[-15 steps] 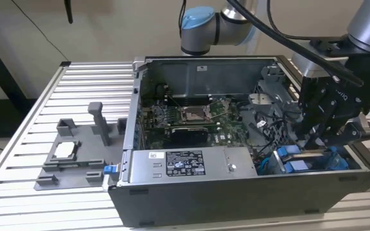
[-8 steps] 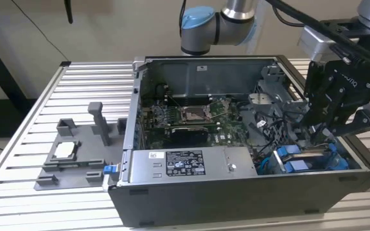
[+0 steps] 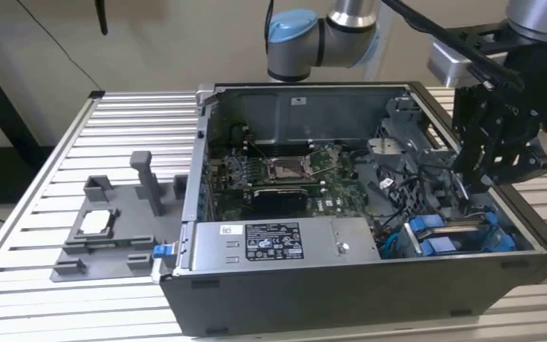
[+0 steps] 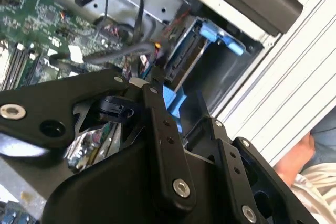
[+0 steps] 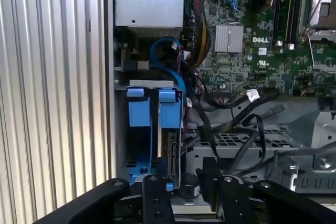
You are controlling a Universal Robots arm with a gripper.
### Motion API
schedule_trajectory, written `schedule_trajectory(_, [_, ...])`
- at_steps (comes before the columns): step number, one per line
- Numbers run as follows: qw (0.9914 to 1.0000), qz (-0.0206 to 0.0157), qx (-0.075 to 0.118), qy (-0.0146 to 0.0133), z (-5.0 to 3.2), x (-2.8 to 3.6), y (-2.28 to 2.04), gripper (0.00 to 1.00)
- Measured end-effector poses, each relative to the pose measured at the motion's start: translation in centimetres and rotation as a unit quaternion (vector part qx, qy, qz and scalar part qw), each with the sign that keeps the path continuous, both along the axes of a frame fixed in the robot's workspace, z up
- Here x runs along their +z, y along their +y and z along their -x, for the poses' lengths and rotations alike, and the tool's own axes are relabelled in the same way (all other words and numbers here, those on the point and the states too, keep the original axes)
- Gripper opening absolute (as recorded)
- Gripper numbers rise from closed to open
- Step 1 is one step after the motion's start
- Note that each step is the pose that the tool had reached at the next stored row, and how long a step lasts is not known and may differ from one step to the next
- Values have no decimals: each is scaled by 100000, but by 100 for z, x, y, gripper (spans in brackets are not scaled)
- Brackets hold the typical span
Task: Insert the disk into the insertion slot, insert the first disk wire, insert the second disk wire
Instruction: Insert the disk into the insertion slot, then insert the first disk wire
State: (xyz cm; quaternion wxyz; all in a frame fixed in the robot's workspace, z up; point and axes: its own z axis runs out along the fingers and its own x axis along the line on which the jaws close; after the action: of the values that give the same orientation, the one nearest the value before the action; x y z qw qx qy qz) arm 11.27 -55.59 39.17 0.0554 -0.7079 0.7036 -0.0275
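My gripper will carry the black plug (image 5: 190, 186) to the disk, and the plug's wire should follow in a bowed loop, because the black wires lie slack (image 5: 231, 125) beside the bay.
The disk (image 3: 454, 231), silver in its bright blue frame, sits on edge inside the insertion slot (image 3: 507, 229) at the near right corner of the black computer case (image 3: 350, 299). In both wrist views the blue frame (image 5: 152, 108) (image 4: 220, 38) shows within the grey bay. My gripper (image 3: 466, 203) hangs above the case, just over the disk's inner end, open, with its black fingers (image 5: 155, 198) either side of the disk's edge (image 5: 174, 156). Loose black wires (image 5: 247, 98) and a blue cable (image 5: 165, 56) lie beside the bay. A wire plug (image 4: 144, 67) is close to one fingertip (image 4: 156, 85).
A grey power-supply box (image 3: 273, 239) lies along the case's front, with the motherboard (image 3: 293, 171) behind it. On the ribbed metal table (image 3: 122, 114), a grey plastic fixture tray (image 3: 112, 228) stands at the exterior view's left. A person's hand (image 4: 299, 156) shows beyond the case.
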Motion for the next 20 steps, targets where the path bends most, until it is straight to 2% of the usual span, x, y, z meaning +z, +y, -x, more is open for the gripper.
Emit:
schedule_trajectory(1, [99999, -5, 0, -463, 0, -1, 39, 41])
schedule_trajectory(3, [99990, 7, 42, -1385, 0, -7, 72, 41])
schedule_trajectory(4, [99988, 32, 117, -1568, 0, -12, 77, 41])
schedule_trajectory(8, [99984, 420, 642, -1630, 0, -43, 81, 41])
schedule_trajectory(10, [99978, 451, 1201, -1674, 0, -52, 81, 41])
schedule_trajectory(15, [99977, 460, 1252, -1677, 0, -56, 81, 41])
schedule_trajectory(18, [99970, 460, 1300, -2031, -1, -60, 81, 41])
schedule_trajectory(20, [99961, 461, 1703, -2145, -8, -59, 82, 41])
